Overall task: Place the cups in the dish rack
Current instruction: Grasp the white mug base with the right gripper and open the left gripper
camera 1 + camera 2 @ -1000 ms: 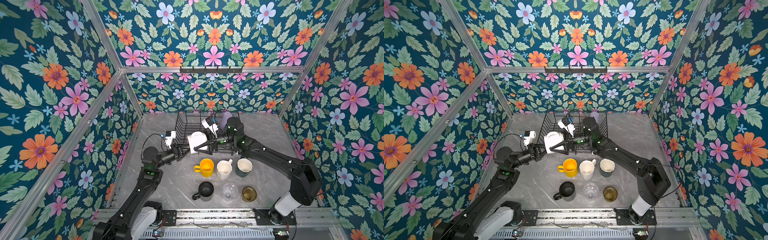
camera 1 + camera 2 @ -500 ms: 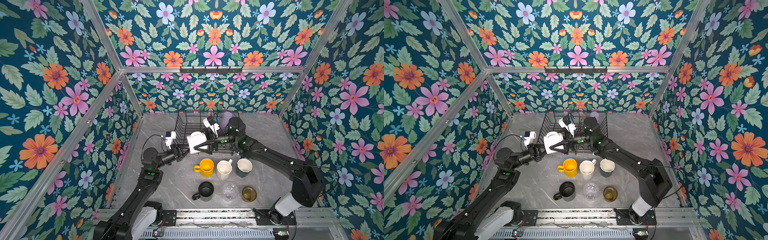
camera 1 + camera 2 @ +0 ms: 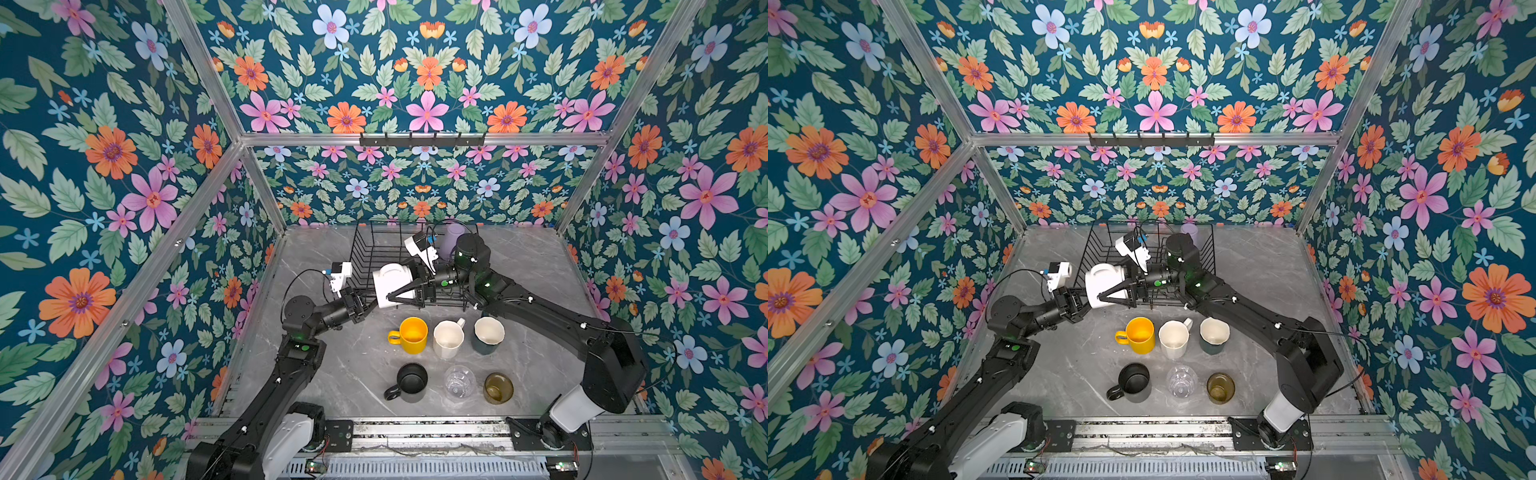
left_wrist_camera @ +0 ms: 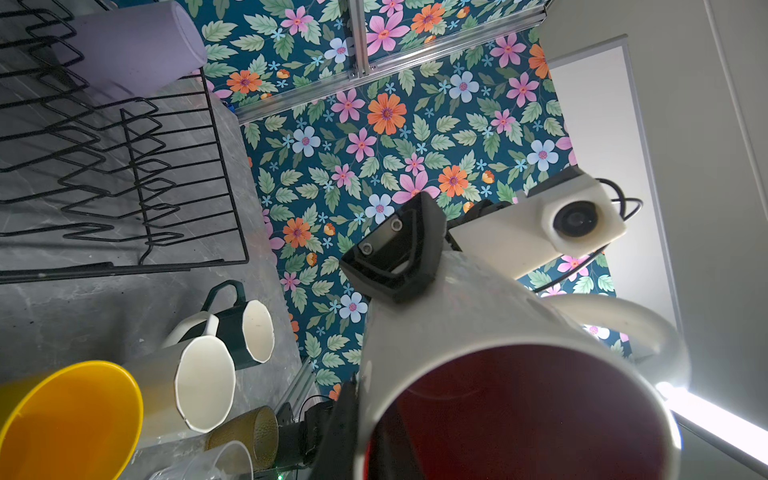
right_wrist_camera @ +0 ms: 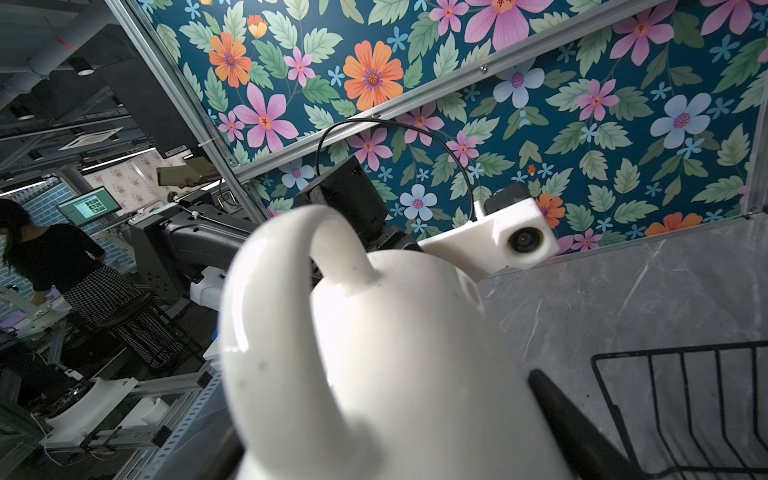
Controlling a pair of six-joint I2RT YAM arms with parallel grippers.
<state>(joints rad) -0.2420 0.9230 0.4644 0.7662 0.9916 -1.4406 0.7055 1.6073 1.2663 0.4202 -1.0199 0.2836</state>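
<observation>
Both of my grippers are on the white mug. Next, my left gripper lets go of the mug's rim (image 3: 378, 293) before my right gripper carries the mug by its body into the rack (image 3: 1160, 251).
A white mug (image 3: 390, 283) (image 3: 1104, 283) with a red inside (image 4: 519, 415) hangs on its side in the air just in front of the black wire dish rack (image 3: 374, 249) (image 3: 1096, 249). My left gripper (image 3: 368, 305) (image 4: 365, 424) is shut on its rim, one finger inside and one outside. My right gripper (image 3: 395, 286) (image 5: 399, 449) reaches in from the right, its fingers (image 5: 573, 424) lying against both sides of the mug's body. A lilac tumbler (image 3: 451, 239) (image 4: 133, 50) lies at the rack's far right corner.
Two rows of cups stand on the grey table in front of the rack: a yellow mug (image 3: 409, 334), cream mug (image 3: 448, 338) and dark green mug (image 3: 488, 334), then a black mug (image 3: 411, 380), clear glass (image 3: 459, 380) and amber glass (image 3: 498, 387). Flowered walls enclose the table.
My right gripper's jaws have narrowed around the white mug's body. The mug and both grippers have barely shifted.
</observation>
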